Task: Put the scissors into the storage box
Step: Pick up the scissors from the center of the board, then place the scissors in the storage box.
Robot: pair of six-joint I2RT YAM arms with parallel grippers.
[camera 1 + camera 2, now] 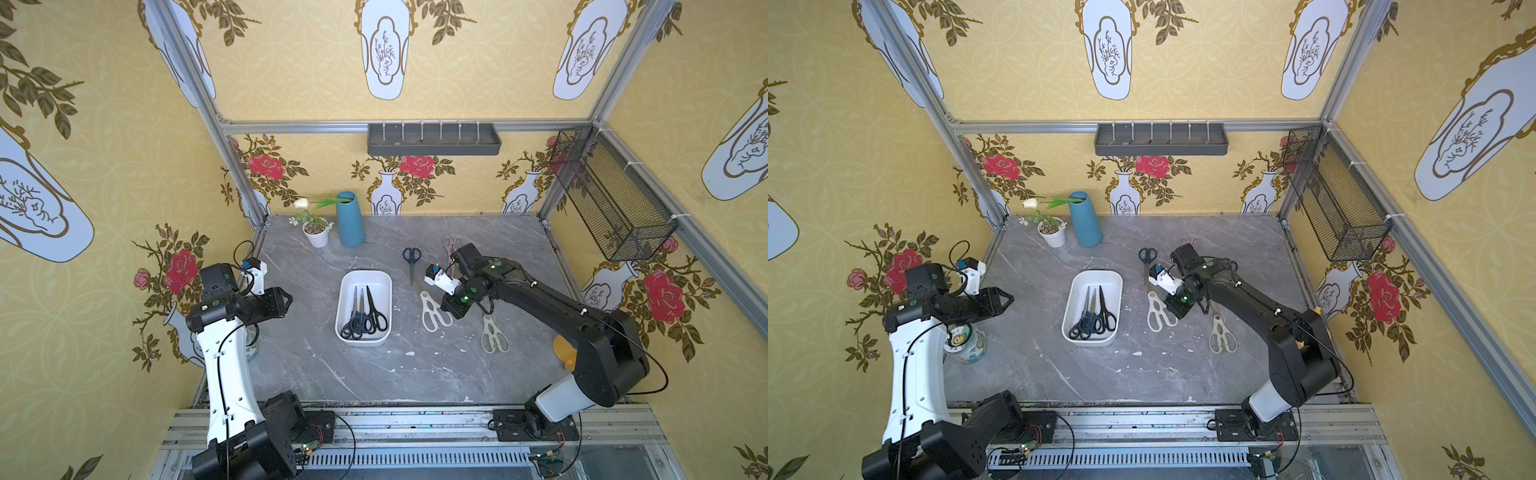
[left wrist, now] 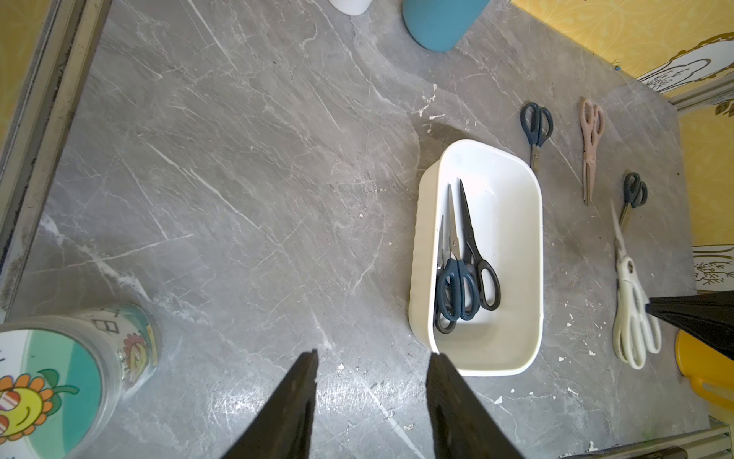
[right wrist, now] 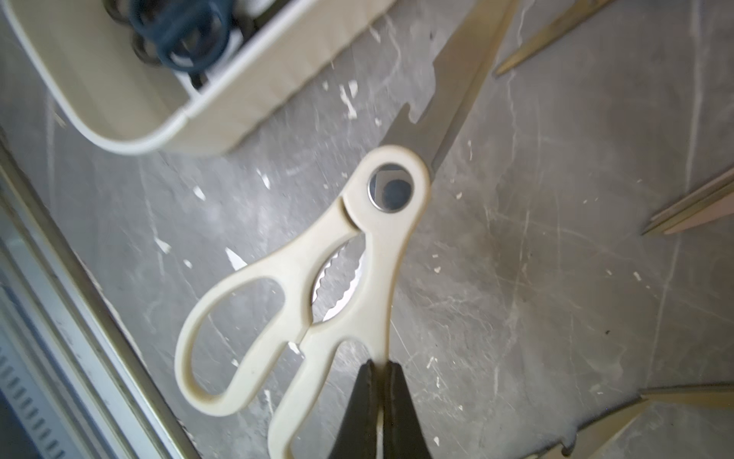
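Observation:
The held cream-white scissors are still over the table beside the storage box, so my right gripper needs to keep going until it is over the storage box's opening and let go there.
The white storage box sits mid-table and holds three dark-handled scissors, which also show in the left wrist view as scissors. Just right of the box, my right gripper is shut on one handle loop of a cream-white pair; both top views show this pair beside the box. It is off the table. More scissors lie around it: cream, navy, pink. My left gripper hovers open and empty left of the box.
A teal vase and a white plant pot stand at the back left. A printed jar sits under my left arm. A yellow object lies by my right arm. A grey tray and a mesh basket hang on the walls.

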